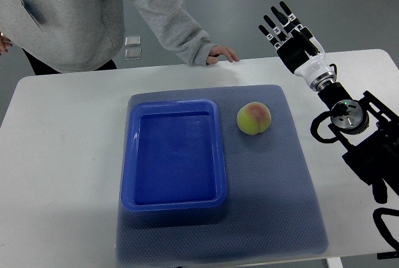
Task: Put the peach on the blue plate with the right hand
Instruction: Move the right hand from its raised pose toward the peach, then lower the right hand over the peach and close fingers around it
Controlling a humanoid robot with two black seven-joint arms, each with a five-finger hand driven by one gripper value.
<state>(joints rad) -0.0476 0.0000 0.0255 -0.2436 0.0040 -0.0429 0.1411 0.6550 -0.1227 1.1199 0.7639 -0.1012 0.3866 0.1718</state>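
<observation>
The yellow-pink peach [254,118] lies on the table [262,58], while my right gripper is still raised well above the tabletop. Next, I need to bring the gripper over to the peach and lower its open fingers around it.
A yellow-pink peach [254,118] lies on the grey-blue mat [287,174], just right of the blue plate [128,174], a deep rectangular tray with nothing in it. My right hand [283,26] is raised beyond the table's far right edge, up and to the right of the peach. Its black fingers [274,22] are stretched out straight and hold nothing. The right arm runs down to the picture's right edge. My left arm does not show.
A person in a grey sweatshirt [93,12] stands at the far side of the white table [56,156], one hand [221,54] resting on its far edge near my right hand. Bare table surrounds the mat.
</observation>
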